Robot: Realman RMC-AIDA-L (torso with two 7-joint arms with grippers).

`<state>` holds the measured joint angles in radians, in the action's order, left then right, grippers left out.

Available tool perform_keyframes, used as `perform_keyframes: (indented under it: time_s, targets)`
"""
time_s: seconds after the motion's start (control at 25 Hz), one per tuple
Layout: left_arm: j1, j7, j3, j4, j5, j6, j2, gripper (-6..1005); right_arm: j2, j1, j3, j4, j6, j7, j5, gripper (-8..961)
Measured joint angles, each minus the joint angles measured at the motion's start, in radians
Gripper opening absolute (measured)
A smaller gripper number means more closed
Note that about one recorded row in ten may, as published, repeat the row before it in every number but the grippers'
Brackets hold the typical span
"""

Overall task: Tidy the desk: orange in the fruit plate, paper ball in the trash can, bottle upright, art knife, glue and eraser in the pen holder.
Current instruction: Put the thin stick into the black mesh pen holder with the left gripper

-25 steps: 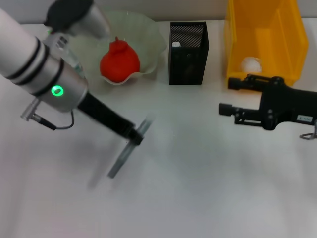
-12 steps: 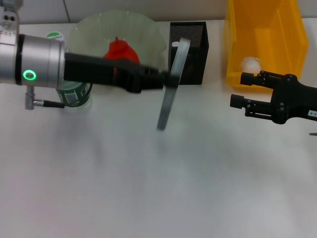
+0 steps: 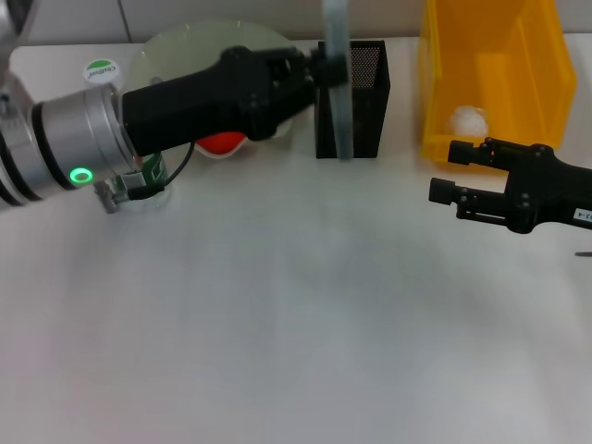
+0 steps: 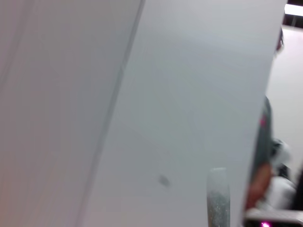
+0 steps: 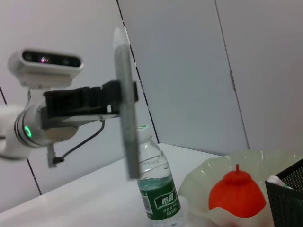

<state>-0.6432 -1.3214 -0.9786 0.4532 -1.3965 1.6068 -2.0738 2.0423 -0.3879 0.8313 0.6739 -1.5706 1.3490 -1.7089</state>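
Note:
I should keep moving the art knife to the pen holder's open top [image 3: 368, 67] with my left gripper and let it go inside, since the art knife is upright and its lower end [image 3: 344, 148] is free.
My left gripper [image 3: 319, 67] is shut on the art knife [image 3: 335, 88], a long grey-green bar held upright just over the front of the black mesh pen holder [image 3: 365, 102]. The right wrist view shows the art knife [image 5: 124, 104] clamped near its middle. The orange [image 3: 220, 141] lies in the pale green fruit plate [image 3: 185, 46], mostly behind my left arm. Left of the plate, the bottle [image 3: 102, 69] stands upright. The paper ball [image 3: 467, 118] rests inside the yellow trash can [image 3: 490, 65]. My right gripper [image 3: 444, 173] hovers open in front of the can. Glue and eraser are out of view.
Plate, pen holder and trash can line the far edge of the white desk [image 3: 296, 324]. In the right wrist view, the bottle [image 5: 158, 189], orange [image 5: 236, 194] and a corner of the pen holder [image 5: 286, 198] sit close together.
My left arm swung the art knife from the middle of the desk back to the pen holder, turning it from slanted to upright. The right gripper shifted only slightly.

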Motion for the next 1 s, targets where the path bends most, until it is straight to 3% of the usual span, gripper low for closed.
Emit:
perform_keyframes:
  time_s: [0.12,0.2,0.56,0.76,0.8,0.92,0.96,1.0]
  targets:
    - [-0.007,0.195,-0.007,-0.11,0.105,-0.019,-0.005,155,0.004,0.0,0.003,0.0,0.001,0.0,0.0,729]
    - [-0.047,0.33,-0.008,-0.23,0.196,-0.057,-0.006,158,0.007,-0.003,0.008,-0.004,0.002,0.001,-0.001,729]
    - [-0.192,0.508,0.018,-0.458,0.343,-0.157,-0.006,175,0.008,-0.037,0.011,-0.038,0.018,0.001,-0.037,728]
    - [-0.277,0.634,0.183,-0.591,0.326,-0.203,-0.006,184,0.009,-0.044,0.013,-0.043,0.025,0.001,-0.049,728]
    - [-0.277,0.634,0.183,-0.591,0.326,-0.203,-0.006,186,0.009,-0.046,0.013,-0.043,0.025,0.001,-0.053,728]
    - [-0.304,0.702,0.272,-0.634,0.263,-0.228,-0.006,191,0.01,-0.048,0.013,-0.043,0.027,0.001,-0.058,728]
    - [-0.315,0.739,0.353,-0.66,0.2,-0.258,-0.006,193,0.013,-0.049,0.013,-0.043,0.034,-0.001,-0.064,728]
    - [-0.315,0.739,0.353,-0.66,0.2,-0.258,-0.006,195,0.013,-0.049,0.013,-0.043,0.034,-0.001,-0.064,728]
